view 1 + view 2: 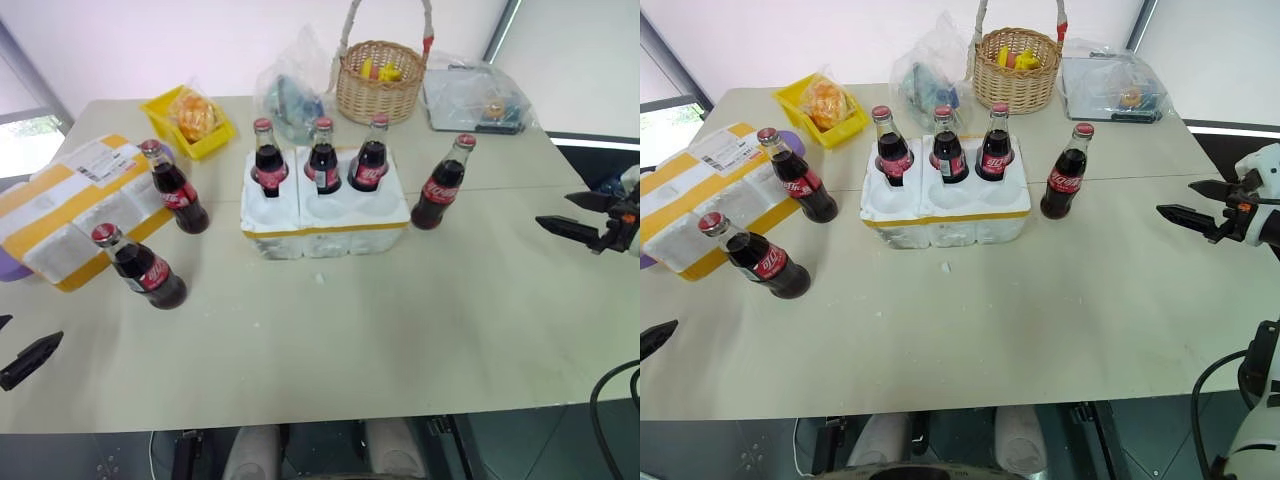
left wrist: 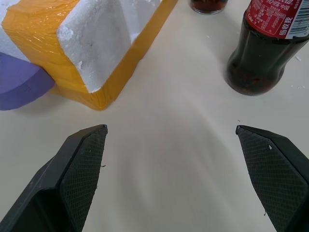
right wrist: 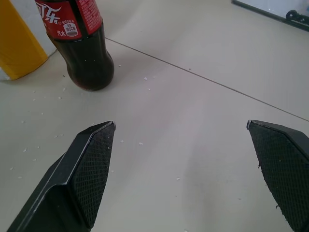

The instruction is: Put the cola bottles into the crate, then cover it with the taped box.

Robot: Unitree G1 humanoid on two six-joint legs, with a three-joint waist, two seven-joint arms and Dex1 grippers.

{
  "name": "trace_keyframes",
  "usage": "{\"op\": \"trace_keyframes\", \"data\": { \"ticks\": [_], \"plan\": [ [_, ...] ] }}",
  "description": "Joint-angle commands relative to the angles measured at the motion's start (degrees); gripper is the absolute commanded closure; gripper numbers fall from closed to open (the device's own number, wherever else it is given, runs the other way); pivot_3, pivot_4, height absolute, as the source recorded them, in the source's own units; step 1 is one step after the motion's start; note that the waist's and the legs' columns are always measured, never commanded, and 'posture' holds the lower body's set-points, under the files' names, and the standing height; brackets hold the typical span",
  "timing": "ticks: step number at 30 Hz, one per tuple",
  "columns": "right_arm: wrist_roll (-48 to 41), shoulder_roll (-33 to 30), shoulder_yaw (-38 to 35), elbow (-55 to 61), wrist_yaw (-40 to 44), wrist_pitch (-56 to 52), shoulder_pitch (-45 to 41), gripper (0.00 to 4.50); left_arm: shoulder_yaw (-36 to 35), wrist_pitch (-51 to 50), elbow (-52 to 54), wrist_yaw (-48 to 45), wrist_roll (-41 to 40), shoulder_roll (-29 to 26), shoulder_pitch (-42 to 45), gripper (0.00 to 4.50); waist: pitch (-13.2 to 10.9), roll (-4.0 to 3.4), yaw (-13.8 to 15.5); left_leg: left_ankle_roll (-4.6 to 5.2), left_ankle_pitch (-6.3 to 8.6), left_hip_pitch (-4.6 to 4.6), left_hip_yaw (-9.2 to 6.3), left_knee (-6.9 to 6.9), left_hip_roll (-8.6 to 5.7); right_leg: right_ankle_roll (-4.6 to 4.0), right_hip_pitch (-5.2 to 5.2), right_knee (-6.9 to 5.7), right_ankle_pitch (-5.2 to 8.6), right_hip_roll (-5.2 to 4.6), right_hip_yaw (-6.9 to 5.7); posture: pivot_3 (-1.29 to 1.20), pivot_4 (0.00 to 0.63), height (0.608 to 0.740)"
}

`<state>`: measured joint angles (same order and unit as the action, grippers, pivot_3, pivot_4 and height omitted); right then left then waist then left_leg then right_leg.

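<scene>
The back row [image 1: 322,166] is sunk down to the labels, so the cola bottle [image 1: 145,270] will go in as deep as its label and stand upright when I lower it into the crate.
The crate [image 1: 325,222], a low white foam block with a yellow band, sits mid-table. Three cola bottles [image 1: 322,158] stand in its back row of holes; the front holes are empty. A fourth bottle [image 1: 440,185] stands just right of the crate, and two more [image 1: 178,190] [image 1: 145,268] stand to its left. The taped box [image 1: 70,205] lies at the far left. My left gripper [image 1: 15,345] hovers open near the front-left table edge, with the box corner [image 2: 96,48] and a bottle [image 2: 263,53] ahead. My right gripper [image 1: 577,214] is open at the right, pointing toward the lone bottle [image 3: 84,48].
A wicker basket [image 1: 380,80], a small yellow tray [image 1: 190,118] of bagged fruit and two clear plastic bags [image 1: 295,90] [image 1: 475,95] line the table's far side. A purple object [image 1: 8,265] sits beside the taped box. Bare tabletop lies in front of the crate.
</scene>
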<state>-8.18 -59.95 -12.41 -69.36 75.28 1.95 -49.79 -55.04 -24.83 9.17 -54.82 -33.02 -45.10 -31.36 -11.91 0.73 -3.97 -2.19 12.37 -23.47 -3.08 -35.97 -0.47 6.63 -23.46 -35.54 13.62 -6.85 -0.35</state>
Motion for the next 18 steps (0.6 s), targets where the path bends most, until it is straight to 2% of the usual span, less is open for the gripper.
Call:
{"op": "trace_keyframes", "data": {
  "ticks": [1,13,18],
  "plan": [
    [-0.8,-1.9,-1.7,-0.4,-0.4,0.9,-1.1,0.00,-2.0,0.9,-0.1,-0.1,0.5,-0.9,-0.2,0.04,0.0,0.00,0.0,0.00,0.00,0.00,0.00,0.00,0.00,0.00,0.00,0.00,0.00,0.00,0.00,0.00,0.150,0.737],
    [-0.8,-1.8,-1.6,-0.4,0.3,0.0,-0.5,0.00,-2.3,-0.4,-0.9,1.0,-0.1,-1.4,0.8,0.04,0.0,0.00,0.0,0.00,0.00,0.02,0.03,0.00,0.01,0.00,0.00,-0.01,0.00,0.02,0.03,0.00,0.150,0.737],
    [-0.9,-2.0,-1.5,0.2,1.3,0.2,-1.3,0.00,-2.0,-2.8,2.1,0.0,-2.5,-2.2,2.1,0.04,0.0,0.00,0.0,0.00,0.00,0.02,0.03,-0.02,0.01,0.00,0.00,-0.02,-0.01,0.02,0.03,0.00,0.150,0.737]
  ]
}}
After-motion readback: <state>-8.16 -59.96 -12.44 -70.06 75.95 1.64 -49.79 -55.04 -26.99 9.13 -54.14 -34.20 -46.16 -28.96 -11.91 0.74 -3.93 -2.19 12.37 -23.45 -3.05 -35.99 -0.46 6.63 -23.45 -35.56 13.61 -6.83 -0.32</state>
